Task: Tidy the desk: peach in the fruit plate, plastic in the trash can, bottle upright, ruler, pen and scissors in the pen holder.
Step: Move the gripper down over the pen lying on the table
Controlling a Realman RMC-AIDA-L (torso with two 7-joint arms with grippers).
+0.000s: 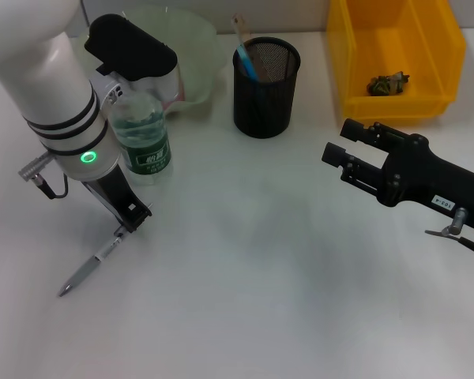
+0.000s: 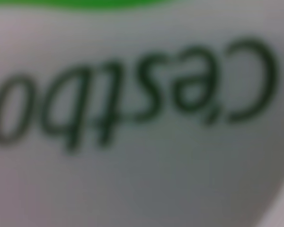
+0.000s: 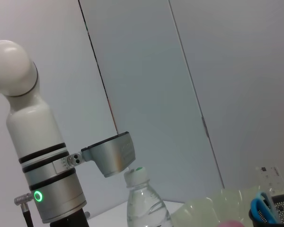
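Note:
I should open my left gripper's shut fingertips (image 1: 126,229), because the silver pen lies flat under them. I should then set them on either side of the pen's upper end (image 1: 122,234) and close them around it before I lift.
The silver pen (image 1: 91,267) lies on the white desk at the front left. My left gripper (image 1: 134,215) points down at its upper end, right over it. The bottle (image 1: 142,136) stands upright just behind that arm; the top of its cap (image 2: 142,94) fills the left wrist view, and its cap (image 3: 135,174) shows in the right wrist view too. A pink peach (image 1: 172,98) peeks out in the pale green fruit plate (image 1: 191,39), mostly hidden by the arm. The black mesh pen holder (image 1: 266,76) holds blue scissors (image 1: 246,61) and a ruler (image 1: 240,25). My right gripper (image 1: 337,140) hovers open, holding nothing.
A yellow bin (image 1: 395,99) stands at the back right with crumpled plastic (image 1: 389,83) inside. Open white desk spreads across the middle and front, between the two arms.

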